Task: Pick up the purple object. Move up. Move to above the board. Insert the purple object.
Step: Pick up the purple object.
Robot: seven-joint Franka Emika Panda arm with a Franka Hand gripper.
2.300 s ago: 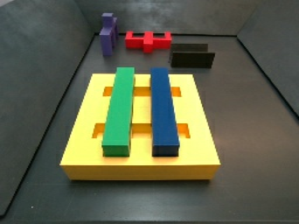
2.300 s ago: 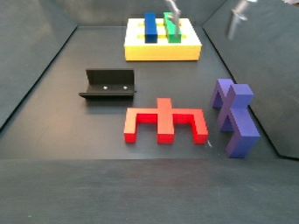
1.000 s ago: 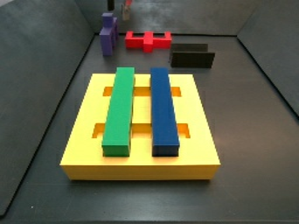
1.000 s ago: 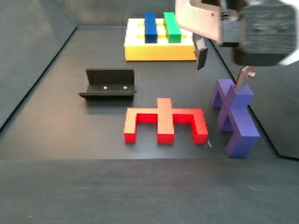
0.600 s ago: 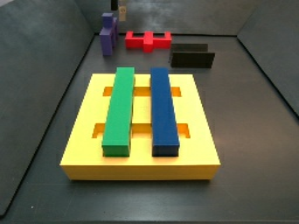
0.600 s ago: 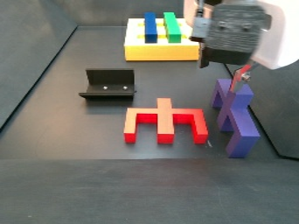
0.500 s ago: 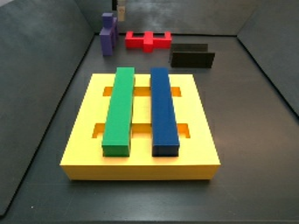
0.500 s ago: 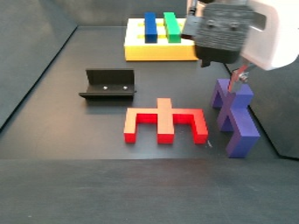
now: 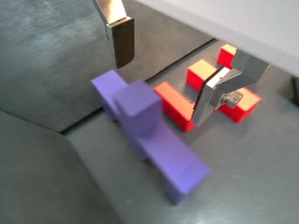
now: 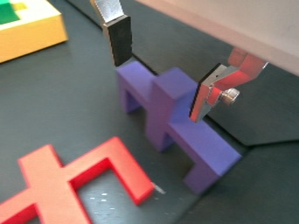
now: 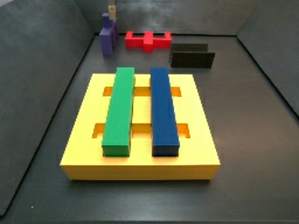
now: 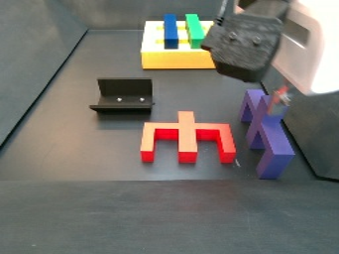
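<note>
Slots (image 11: 140, 129) can be seen beside and between the green and dark-blue bars, so I expect the purple object (image 11: 107, 39) to go over both bars and sink in when I put it in.
The purple object (image 10: 176, 131) stands on edge by the wall, also in a wrist view (image 9: 146, 131) and in both side views (image 11: 107, 37) (image 12: 265, 134). My gripper (image 10: 163, 70) is open just above it, one finger (image 10: 117, 44) on each side of the raised stem, not touching. It also shows in a wrist view (image 9: 167, 70). In a side view its body (image 12: 252, 45) hangs over the purple object, and in a side view only a bit of the gripper (image 11: 111, 10) shows. The yellow board (image 11: 82, 144) (image 12: 179, 62) lies apart, far from the gripper.
A green bar (image 11: 119, 109) and a dark-blue bar (image 11: 163, 109) lie across the board's slots. A red notched block (image 12: 185, 137) (image 10: 70, 175) lies flat beside the purple object. The black fixture (image 12: 123, 96) (image 11: 193, 57) stands near the red block. Bin walls run close behind the purple object.
My gripper has come in from above and lowered over the purple object, its fingers now straddling the stem. The blocks have not moved.
</note>
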